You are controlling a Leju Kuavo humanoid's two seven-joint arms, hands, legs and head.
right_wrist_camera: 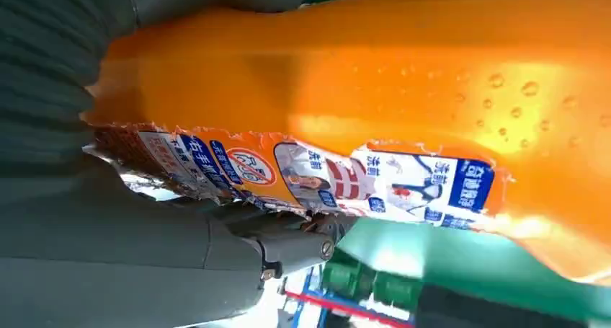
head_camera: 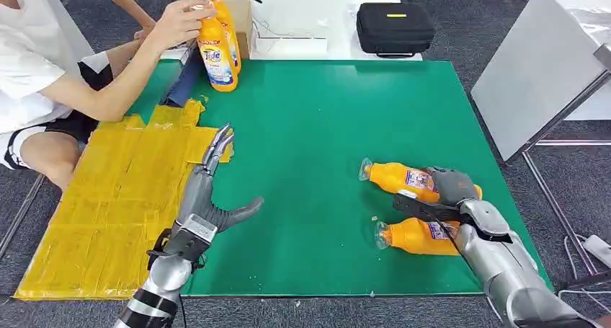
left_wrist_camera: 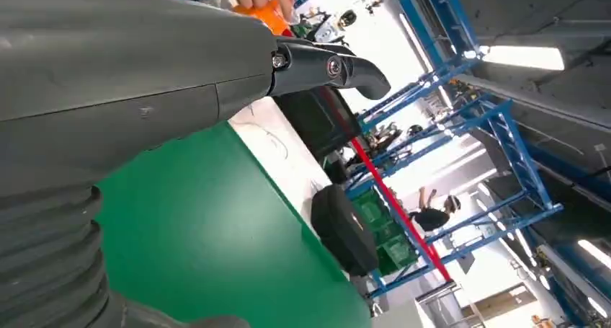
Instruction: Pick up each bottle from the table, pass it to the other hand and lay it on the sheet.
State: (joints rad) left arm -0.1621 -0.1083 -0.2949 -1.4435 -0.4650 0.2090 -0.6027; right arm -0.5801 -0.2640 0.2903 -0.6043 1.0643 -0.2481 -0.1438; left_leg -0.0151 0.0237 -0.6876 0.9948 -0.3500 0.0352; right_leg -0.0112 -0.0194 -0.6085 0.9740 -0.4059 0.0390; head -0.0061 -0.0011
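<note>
My gripper will need to turn the farther bottle over to show its red-banded label. The farther bottle's purple label (head_camera: 419, 179) faces up, so I expect the red-banded label to be hidden underneath until then.
Two orange bottles lie on their sides at the right of the green table (head_camera: 324, 126). My right hand (head_camera: 443, 194) is wrapped around the farther bottle (head_camera: 393, 176), dark fingers over it and thumb along its near side. In the right wrist view that bottle (right_wrist_camera: 403, 76) presses against the palm, above the fingers (right_wrist_camera: 180, 263). The nearer bottle (head_camera: 414, 236) lies just below the hand. My left hand (head_camera: 209, 198) hovers open and holds nothing at the edge of the yellow sheet (head_camera: 122, 198), fingers pointing away. The left wrist view shows that hand (left_wrist_camera: 144, 76) over the green table (left_wrist_camera: 216, 227).
At the far left a person (head_camera: 65, 68) holds two upright orange Tide bottles (head_camera: 218, 50) at the table's corner. A black case (head_camera: 395, 27) sits on a white table behind. Another white table (head_camera: 540, 76) stands to the right.
</note>
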